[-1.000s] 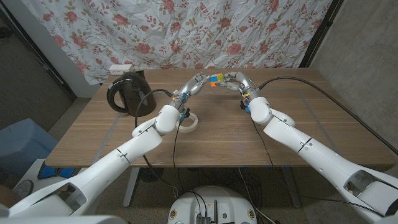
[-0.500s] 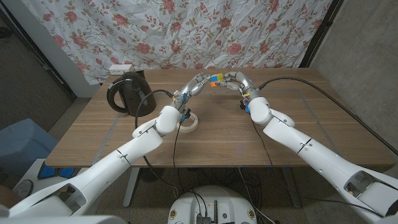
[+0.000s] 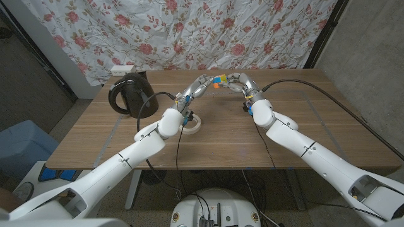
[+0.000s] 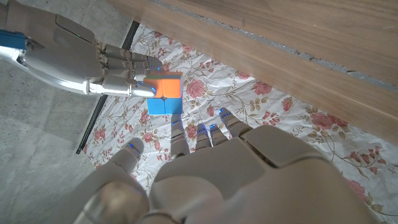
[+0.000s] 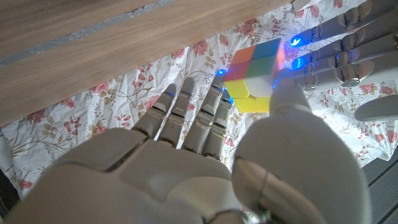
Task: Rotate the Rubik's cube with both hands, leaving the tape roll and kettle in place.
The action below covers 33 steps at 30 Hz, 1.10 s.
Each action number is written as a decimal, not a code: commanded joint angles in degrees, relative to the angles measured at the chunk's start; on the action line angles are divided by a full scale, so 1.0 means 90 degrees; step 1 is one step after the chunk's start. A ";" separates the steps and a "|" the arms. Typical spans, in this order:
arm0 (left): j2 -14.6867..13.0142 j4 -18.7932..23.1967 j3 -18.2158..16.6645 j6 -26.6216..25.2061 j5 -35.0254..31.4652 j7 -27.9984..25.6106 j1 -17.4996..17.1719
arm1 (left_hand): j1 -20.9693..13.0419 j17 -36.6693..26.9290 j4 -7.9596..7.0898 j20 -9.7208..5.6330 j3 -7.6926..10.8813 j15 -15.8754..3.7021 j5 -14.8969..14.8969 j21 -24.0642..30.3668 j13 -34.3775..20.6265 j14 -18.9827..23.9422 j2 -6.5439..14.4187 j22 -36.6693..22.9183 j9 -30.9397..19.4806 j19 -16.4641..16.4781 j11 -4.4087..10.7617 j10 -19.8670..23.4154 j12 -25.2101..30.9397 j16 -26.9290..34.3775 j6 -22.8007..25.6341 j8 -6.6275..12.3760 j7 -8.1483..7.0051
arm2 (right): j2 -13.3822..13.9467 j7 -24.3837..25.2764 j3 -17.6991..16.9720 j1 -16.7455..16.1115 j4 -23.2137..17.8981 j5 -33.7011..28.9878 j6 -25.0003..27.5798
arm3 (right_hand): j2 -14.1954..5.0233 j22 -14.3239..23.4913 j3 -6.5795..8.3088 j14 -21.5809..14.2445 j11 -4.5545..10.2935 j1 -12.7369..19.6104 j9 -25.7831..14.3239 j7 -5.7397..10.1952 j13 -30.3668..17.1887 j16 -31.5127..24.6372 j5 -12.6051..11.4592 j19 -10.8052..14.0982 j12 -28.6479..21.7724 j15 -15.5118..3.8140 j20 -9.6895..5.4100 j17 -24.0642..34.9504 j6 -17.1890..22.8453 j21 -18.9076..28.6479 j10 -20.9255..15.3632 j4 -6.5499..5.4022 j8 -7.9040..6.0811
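A seam (image 4: pixel 164 98) goes past the pinching fingers, so the Rubik's cube's free layer (image 4: pixel 174 94) will turn by itself when I push it, and the pinched layer will stay still.
The Rubik's cube (image 3: pixel 218 81) hangs in the air over the table's far middle, between my two hands. My right hand (image 3: pixel 238 81) pinches it between thumb and fingers; the right wrist view shows that grip on the cube (image 5: pixel 255 74). My left hand (image 3: pixel 199 85) reaches in from the other side with its fingers spread. In the left wrist view its index fingertip touches the edge of the cube's blue face (image 4: pixel 163 93), while the right hand (image 4: pixel 74 59) holds the orange side. The kettle (image 3: pixel 129 93) and tape roll (image 3: pixel 191 123) stand on the table.
The wooden table (image 3: pixel 252 132) has the black kettle at its far left and the white tape roll under my left forearm. A flowered curtain (image 3: pixel 208 31) hangs behind the table. Cables run along both arms.
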<state>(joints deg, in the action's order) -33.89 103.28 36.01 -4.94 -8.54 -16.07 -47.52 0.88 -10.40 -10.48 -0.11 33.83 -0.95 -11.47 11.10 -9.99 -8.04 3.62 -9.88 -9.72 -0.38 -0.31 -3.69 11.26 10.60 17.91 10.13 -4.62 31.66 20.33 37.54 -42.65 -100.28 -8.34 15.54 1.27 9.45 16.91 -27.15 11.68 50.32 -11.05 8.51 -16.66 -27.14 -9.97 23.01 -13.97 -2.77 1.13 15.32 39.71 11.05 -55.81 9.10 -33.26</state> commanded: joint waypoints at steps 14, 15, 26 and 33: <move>0.0020 -0.0119 0.0033 0.0098 0.0020 0.0087 0.0067 | -0.0045 -0.0007 -0.0001 -0.0020 -0.0005 0.0020 -0.0054 0.0027 -0.0012 0.0029 0.0663 -0.0011 -0.0013 0.0062 -0.0015 0.0022 0.0012 0.0016 0.0053 0.0026 0.0029 | -0.0125 0.0156 -0.0055 -0.0017 0.0066 0.0081 -0.0031 | -0.0247 0.0022 -0.0021 -0.0052 0.0098 0.0305 -0.0031 0.0459 -0.0034 -0.0049 -0.0025 0.0046 -0.0030 -0.0858 -0.0049 0.0018 0.0546 -0.0011 -0.0184 -0.0011 -0.0035; 0.0023 -0.0109 0.0032 0.0059 0.0026 0.0100 0.0069 | -0.0045 -0.0007 0.0000 -0.0021 -0.0004 0.0021 -0.0054 0.0027 -0.0012 0.0031 0.0663 -0.0011 -0.0013 0.0063 -0.0016 0.0023 0.0012 0.0016 0.0053 0.0026 0.0030 | -0.0120 0.0149 -0.0054 -0.0013 0.0067 0.0084 -0.0038 | -0.0247 0.0022 -0.0022 -0.0053 0.0097 0.0305 -0.0031 0.0459 -0.0034 -0.0050 -0.0024 0.0045 -0.0029 -0.0858 -0.0047 0.0018 0.0548 -0.0012 -0.0184 -0.0011 -0.0035; 0.0049 -0.0154 0.0053 0.0095 0.0048 0.0097 0.0069 | -0.0053 -0.0004 0.0007 -0.0019 -0.0001 0.0025 -0.0058 0.0023 -0.0012 0.0031 0.0665 -0.0009 -0.0013 0.0063 -0.0025 0.0021 0.0005 0.0010 0.0042 0.0017 0.0028 | -0.0158 0.0189 -0.0063 0.0007 0.0067 0.0125 0.0000 | -0.0252 0.0022 -0.0034 -0.0058 0.0097 0.0303 -0.0032 0.0460 -0.0040 -0.0058 -0.0021 0.0045 -0.0029 -0.0854 -0.0049 0.0017 0.0560 -0.0013 -0.0199 -0.0016 -0.0032; 0.0066 -0.0142 0.0058 0.0049 0.0046 0.0085 0.0064 | -0.0056 -0.0002 0.0011 -0.0019 0.0002 0.0024 -0.0060 0.0020 -0.0012 0.0031 0.0666 -0.0009 -0.0013 0.0063 -0.0027 0.0020 0.0002 0.0008 0.0041 0.0016 0.0034 | -0.0211 0.0244 -0.0062 0.0020 0.0083 0.0142 0.0040 | -0.0253 0.0022 -0.0040 -0.0059 0.0098 0.0304 -0.0033 0.0459 -0.0045 -0.0062 -0.0019 0.0049 -0.0030 -0.0852 -0.0048 0.0016 0.0573 -0.0012 -0.0211 -0.0018 -0.0032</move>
<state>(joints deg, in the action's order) -33.51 102.05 36.39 -4.19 -8.18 -15.27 -46.99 0.88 -10.41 -10.48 -0.11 33.84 -0.71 -11.47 11.10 -9.99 -7.66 3.62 -9.89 -9.71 -0.38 -0.42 -3.58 11.26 10.60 18.01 9.99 -4.48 30.32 21.97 37.00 -42.74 -99.76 -7.41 15.47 1.26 9.45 16.51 -27.14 11.48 50.32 -11.07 8.20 -17.01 -27.23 -9.91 23.22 -13.85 -2.76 0.92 15.30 40.02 11.05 -56.01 9.02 -33.28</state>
